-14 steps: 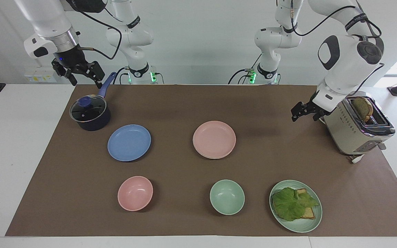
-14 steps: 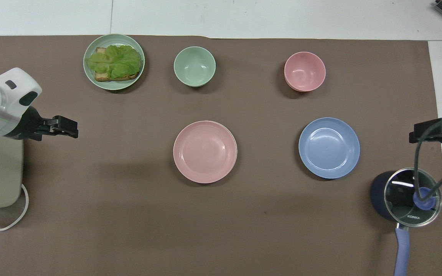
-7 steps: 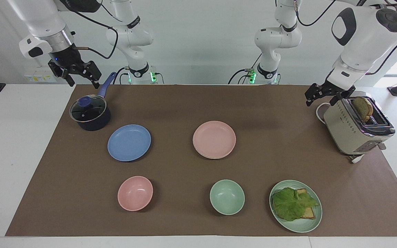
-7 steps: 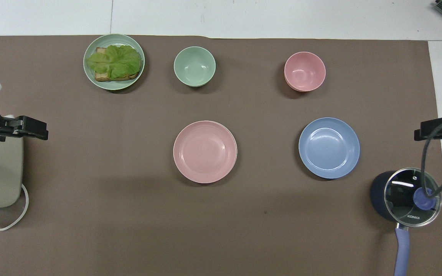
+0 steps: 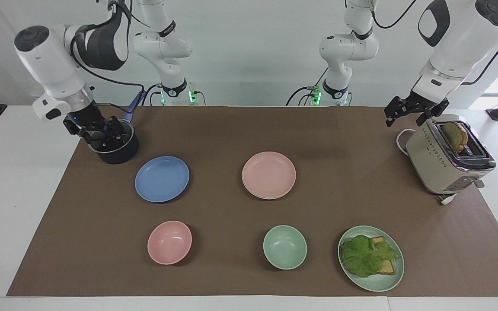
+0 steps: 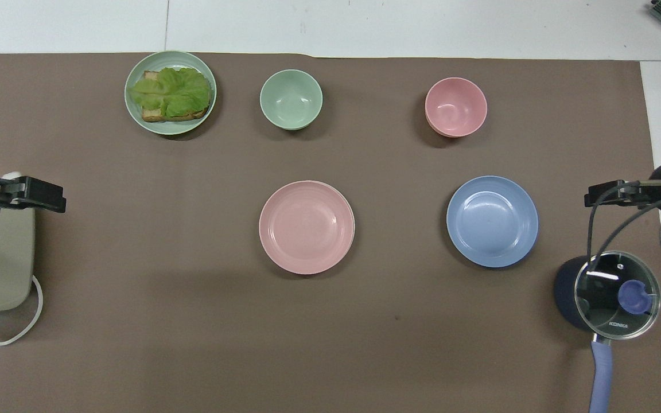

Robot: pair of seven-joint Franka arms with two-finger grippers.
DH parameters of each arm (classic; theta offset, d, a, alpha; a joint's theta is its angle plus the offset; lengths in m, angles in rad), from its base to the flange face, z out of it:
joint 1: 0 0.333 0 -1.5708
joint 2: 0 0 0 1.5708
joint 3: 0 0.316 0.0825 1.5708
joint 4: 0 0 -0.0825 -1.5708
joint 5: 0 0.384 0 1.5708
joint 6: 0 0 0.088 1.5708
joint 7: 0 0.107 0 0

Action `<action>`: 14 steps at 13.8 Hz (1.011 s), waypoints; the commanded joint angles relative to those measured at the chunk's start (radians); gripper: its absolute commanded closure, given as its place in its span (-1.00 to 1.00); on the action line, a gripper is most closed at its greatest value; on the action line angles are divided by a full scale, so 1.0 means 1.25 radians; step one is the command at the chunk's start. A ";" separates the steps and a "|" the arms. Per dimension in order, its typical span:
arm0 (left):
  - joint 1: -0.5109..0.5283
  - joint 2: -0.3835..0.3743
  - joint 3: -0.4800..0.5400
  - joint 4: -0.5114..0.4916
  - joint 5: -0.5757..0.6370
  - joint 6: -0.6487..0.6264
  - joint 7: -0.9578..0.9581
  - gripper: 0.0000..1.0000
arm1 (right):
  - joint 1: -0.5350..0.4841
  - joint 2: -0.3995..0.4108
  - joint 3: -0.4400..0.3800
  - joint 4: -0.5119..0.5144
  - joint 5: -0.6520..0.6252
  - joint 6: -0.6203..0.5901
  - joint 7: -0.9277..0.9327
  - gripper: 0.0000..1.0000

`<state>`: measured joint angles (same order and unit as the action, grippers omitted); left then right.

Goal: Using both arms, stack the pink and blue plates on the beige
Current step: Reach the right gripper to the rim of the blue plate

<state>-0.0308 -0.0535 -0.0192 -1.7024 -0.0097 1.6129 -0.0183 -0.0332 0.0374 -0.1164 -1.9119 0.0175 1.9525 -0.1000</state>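
I expect the blue plate (image 6: 493, 221) to cover the whole pink plate when I stack it, because the pink plate's round rim (image 6: 264, 228) is just as wide.
The blue plate (image 5: 162, 179) (image 6: 492, 221) lies bare on the brown mat, toward the right arm's end. Beside it at the mat's middle lies the pink plate (image 5: 269, 174) (image 6: 306, 226). The beige plate is hidden under the pink plate. My right gripper (image 5: 102, 134) (image 6: 593, 198) hangs open and empty in the air beside the dark pot, on the side away from the robots, apart from the blue plate. My left gripper (image 5: 411, 113) (image 6: 55, 198) is open and empty in the air by the toaster's top, well away from the plates.
A lidded dark pot (image 5: 113, 147) with a blue handle stands beside the blue plate. A toaster (image 5: 448, 160) with bread stands at the left arm's end. Farther from the robots are a pink bowl (image 5: 169, 242), a green bowl (image 5: 284, 247) and a green plate (image 5: 394, 276) with lettuce and bread.
My right gripper came down from high in the air to lower beside the pot. My left gripper rose from beside the toaster to above its corner. The plates did not move.
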 commanded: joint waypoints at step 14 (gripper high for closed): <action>0.009 -0.008 -0.002 0.008 0.010 -0.015 0.002 -1.00 | 0.006 0.180 0.007 -0.124 0.050 0.279 -0.051 -0.72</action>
<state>-0.0307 -0.0545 -0.0161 -1.7016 -0.0097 1.6125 -0.0184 -0.0230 0.2811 -0.1104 -2.0364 0.0444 2.2855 -0.1257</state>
